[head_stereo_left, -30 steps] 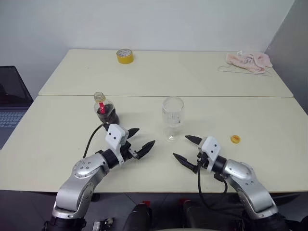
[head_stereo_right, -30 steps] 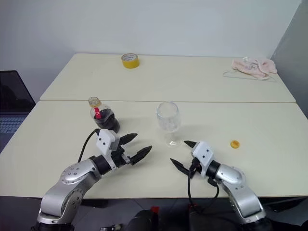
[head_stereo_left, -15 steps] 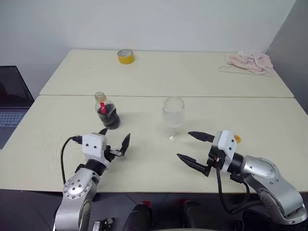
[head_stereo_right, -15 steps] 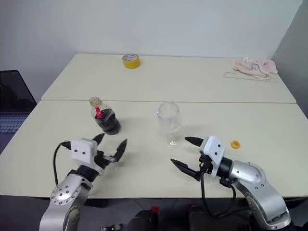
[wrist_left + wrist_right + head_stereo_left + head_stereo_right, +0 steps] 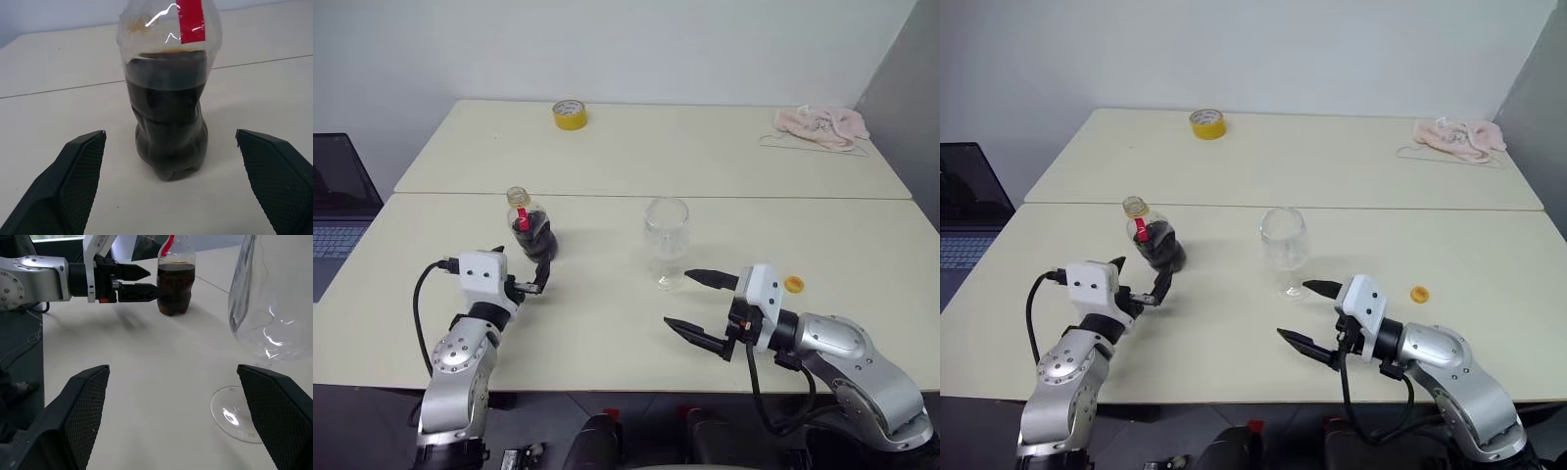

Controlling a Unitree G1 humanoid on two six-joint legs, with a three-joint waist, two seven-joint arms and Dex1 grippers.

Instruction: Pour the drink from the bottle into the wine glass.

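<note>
The dark drink (image 5: 536, 236) is sitting far below the open neck (image 5: 517, 195), so it will come out in a thin stream when I tip the bottle far over.
The bottle (image 5: 530, 231) stands uncapped left of centre, with a red strip at its neck. The dark drink (image 5: 166, 122) fills its belly. Right of it stands the wine glass (image 5: 666, 241), upright and with nothing in it. My left gripper (image 5: 521, 264) is open just in front of the bottle and points at it, its fingers (image 5: 73, 181) apart from the bottle on either side. My right gripper (image 5: 677, 299) is open, raised above the table in front of the glass (image 5: 234, 413), touching nothing.
A small yellow cap (image 5: 792, 284) lies on the table right of the glass. A yellow tape roll (image 5: 569, 115) and a pink cloth (image 5: 820, 124) sit on the far table. A laptop (image 5: 333, 211) is off the left edge.
My left gripper has swung left and forward, from pointing towards the glass to facing the bottle. My right gripper has risen a little and stays open.
</note>
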